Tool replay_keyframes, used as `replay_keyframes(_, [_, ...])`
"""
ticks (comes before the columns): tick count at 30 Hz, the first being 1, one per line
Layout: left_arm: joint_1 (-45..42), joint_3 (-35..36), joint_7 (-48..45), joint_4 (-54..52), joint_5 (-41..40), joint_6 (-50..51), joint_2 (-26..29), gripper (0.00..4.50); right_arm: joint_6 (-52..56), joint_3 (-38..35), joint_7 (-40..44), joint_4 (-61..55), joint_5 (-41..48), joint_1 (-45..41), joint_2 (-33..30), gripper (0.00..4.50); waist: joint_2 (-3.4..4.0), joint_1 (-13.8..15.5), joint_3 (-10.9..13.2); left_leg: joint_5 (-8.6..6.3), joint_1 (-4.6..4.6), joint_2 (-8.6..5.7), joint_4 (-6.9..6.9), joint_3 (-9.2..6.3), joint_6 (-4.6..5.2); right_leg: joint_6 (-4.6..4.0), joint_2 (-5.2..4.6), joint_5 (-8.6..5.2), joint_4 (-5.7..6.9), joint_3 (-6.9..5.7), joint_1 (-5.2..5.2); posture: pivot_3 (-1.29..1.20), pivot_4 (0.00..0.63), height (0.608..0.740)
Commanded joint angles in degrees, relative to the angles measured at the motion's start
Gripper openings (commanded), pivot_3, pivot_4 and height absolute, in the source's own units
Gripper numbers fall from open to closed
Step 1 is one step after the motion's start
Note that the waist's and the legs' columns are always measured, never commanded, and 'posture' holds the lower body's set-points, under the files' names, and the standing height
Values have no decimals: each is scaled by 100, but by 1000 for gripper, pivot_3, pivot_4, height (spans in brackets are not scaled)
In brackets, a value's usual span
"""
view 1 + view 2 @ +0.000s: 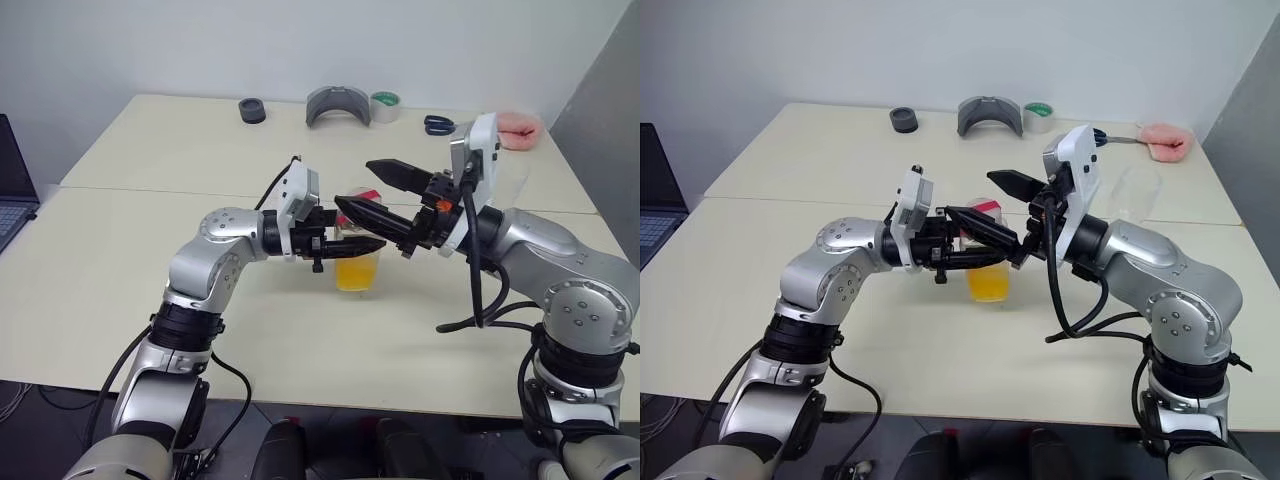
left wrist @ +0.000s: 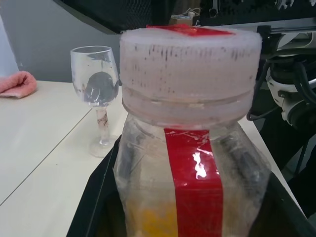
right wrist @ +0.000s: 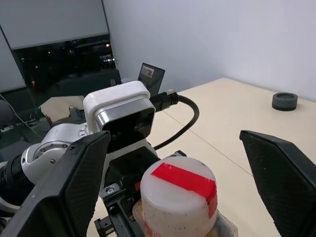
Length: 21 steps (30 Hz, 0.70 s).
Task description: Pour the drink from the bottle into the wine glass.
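My right gripper's open fingers are on either side of the cap [image 3: 173,178], not yet touching it. My right gripper should therefore close on the cap [image 2: 190,71] next.
The bottle [image 1: 358,262] stands upright over the middle of the table, its whitish cap [image 3: 178,197] with a red tape strip on. The orange-yellow drink [image 1: 988,283] fills its lower part. My left gripper [image 1: 372,245] reaches in level from the left and is shut on the bottle's body below the cap. From the right, my right gripper [image 1: 352,184] is open wide with one finger on each side of the cap, not touching it. The wine glass [image 2: 96,84] stands upright behind my right arm, by the table's right side, partly hidden in the eye views [image 1: 1135,190].
Along the far edge lie a black ring [image 1: 252,110], a grey curved part [image 1: 338,105], a tape roll [image 1: 385,105], blue scissors [image 1: 438,124] and a pink cloth [image 1: 520,128]. A laptop [image 1: 10,190] sits at the far left.
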Motion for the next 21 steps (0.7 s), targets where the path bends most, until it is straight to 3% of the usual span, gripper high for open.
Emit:
replay_keyframes(1, [-189,37,-36,-160,-29,-123,-58,1842,-187,74,136,-113,1,5,-126,4480,0,-1,0,0,0,0,0,1,0,0,0,0,-1,1,0,0,150,740])
replay_keyframes(11, [-88,81,74,-279,-15,-81,-29,1842,-559,311,275,20,-212,153,-133,4480,0,-2,0,0,0,1,0,0,0,0,1,0,-1,0,0,0,150,740])
replay_keyframes(14, [-71,88,80,-294,-24,-62,-21,1842,-618,312,246,51,-207,145,-40,3944,0,-2,0,0,0,1,0,0,0,0,1,0,-1,0,0,0,150,740])
replay_keyframes(19, [-70,82,69,-304,-24,-34,2,1842,-686,319,240,79,-223,136,-13,2176,0,-1,0,0,0,1,0,0,0,0,1,0,-1,1,0,0,150,740])
replay_keyframes(21, [-84,79,71,-297,-25,-21,0,1842,-707,335,246,73,-235,163,-25,1883,0,-1,0,0,0,1,0,0,0,0,1,0,-1,0,0,0,150,740])
